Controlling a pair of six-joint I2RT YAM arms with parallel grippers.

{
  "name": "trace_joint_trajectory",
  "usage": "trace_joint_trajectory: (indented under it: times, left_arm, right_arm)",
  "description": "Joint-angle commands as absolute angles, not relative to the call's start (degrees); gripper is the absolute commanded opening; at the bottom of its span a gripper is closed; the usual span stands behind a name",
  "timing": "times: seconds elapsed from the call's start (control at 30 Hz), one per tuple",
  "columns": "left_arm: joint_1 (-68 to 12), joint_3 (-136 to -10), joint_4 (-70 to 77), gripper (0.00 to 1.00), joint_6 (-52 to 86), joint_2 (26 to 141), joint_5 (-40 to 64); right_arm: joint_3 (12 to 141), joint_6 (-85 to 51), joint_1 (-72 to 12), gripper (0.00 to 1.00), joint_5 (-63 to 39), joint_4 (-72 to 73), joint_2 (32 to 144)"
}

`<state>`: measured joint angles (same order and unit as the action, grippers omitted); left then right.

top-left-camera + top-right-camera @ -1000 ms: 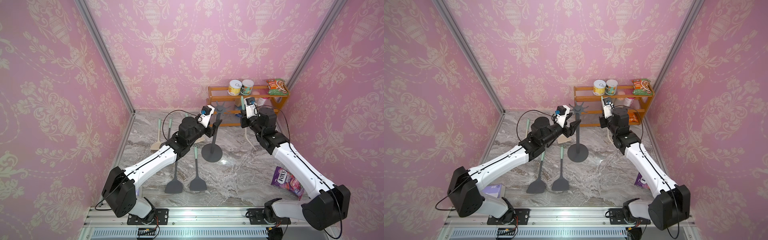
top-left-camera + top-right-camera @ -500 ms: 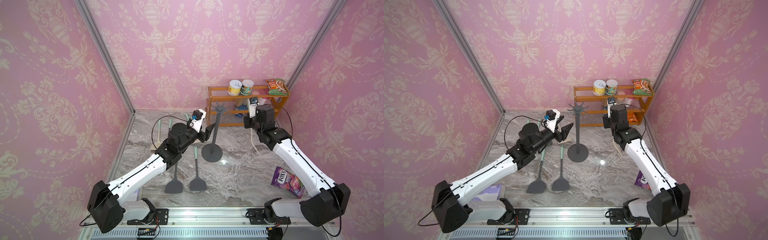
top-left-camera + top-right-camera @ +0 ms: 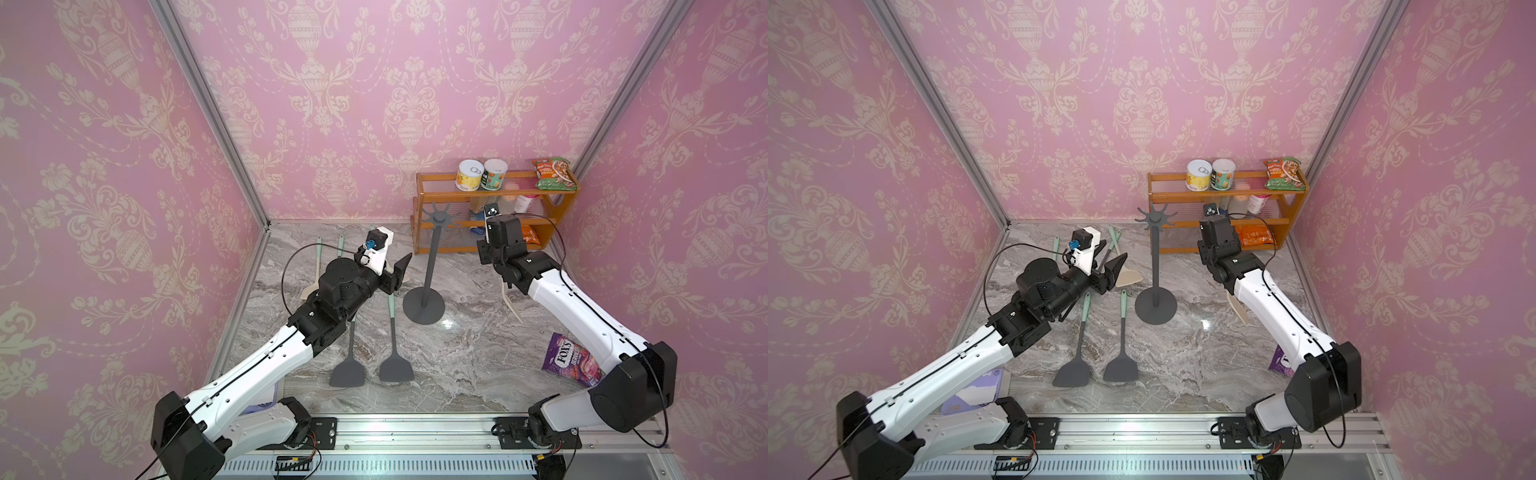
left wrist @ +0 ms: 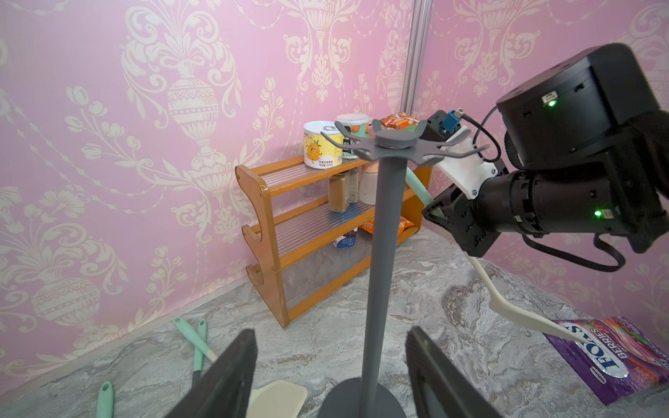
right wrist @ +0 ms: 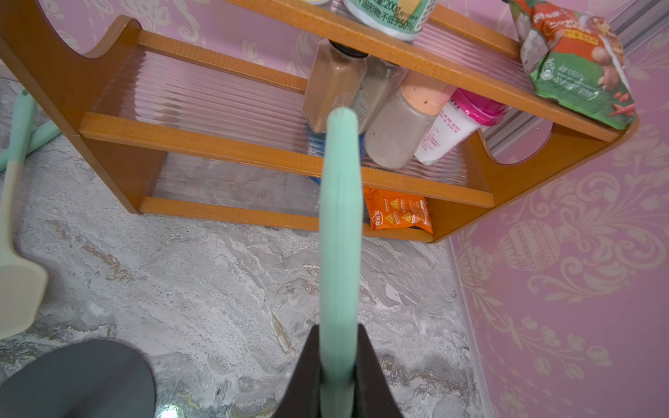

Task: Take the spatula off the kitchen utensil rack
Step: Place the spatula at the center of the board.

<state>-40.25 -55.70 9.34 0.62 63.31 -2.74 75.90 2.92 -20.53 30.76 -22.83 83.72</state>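
Note:
The spatula is clear of the rack's hooks (image 3: 438,216), so my right gripper should keep bringing it down toward the open table (image 3: 485,318) below until the spatula lies flat, then let go.
The kitchen utensil rack (image 3: 430,266) (image 3: 1155,266) stands mid-table, a dark grey pole with a star crown whose hooks are bare in the left wrist view (image 4: 380,253). My right gripper (image 3: 484,251) (image 5: 338,329) hovers just right of the crown, shut on the mint-green handle of the spatula (image 5: 340,217). The spatula's cream blade (image 4: 525,318) (image 3: 510,305) hangs below the gripper, clear of the rack. My left gripper (image 3: 399,270) (image 3: 1113,270) (image 4: 331,331) is open with nothing in it, left of the pole and apart from it.
An orange wooden shelf (image 3: 419,224) with cans, bottles and snack packs stands behind the rack. Two grey-bladed spatulas (image 3: 347,374) (image 3: 395,368) lie at the front, cream-bladed ones (image 3: 309,291) at the back left. A purple sweet bag (image 3: 569,365) lies at the right.
My left gripper has drawn back leftward from the rack's pole, staying open. The right wrist has sunk a little beside the crown, with the spatula still in its grip.

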Motion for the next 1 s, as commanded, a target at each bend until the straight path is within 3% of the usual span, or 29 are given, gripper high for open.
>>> trace_joint_trajectory:
  times: [0.0, 0.27, 0.4, 0.63, 0.7, 0.97]
  left_arm:
    - [-40.04, -55.15, 5.44, 0.68, -1.47, 61.09, -5.22]
    - [-40.08, -54.17, 1.14, 0.70, -3.94, 57.83, -8.51]
    - [-39.98, -52.87, -0.79, 0.82, -5.15, 55.77, -13.07]
    - [-39.60, -51.30, -2.87, 0.84, -5.69, 53.96, -16.90]
    - [-39.46, -50.74, -2.83, 0.95, -5.57, 53.56, -17.71]
    - [-37.23, -48.62, -3.56, 0.96, -4.64, 50.82, -18.28]
  right_arm:
    - [77.16, 2.11, -20.60, 0.00, 33.81, -23.76, 85.11]
    - [76.90, 1.23, -20.63, 0.00, 33.01, -24.03, 89.35]
    - [77.08, 1.48, -20.65, 0.00, 34.18, -24.99, 92.63]
    - [77.24, 1.49, -20.63, 0.00, 36.70, -26.63, 97.83]
    - [78.21, 1.32, -20.65, 0.00, 37.49, -28.30, 99.78]
    - [83.80, -0.25, -20.55, 0.00, 40.82, -36.92, 108.78]
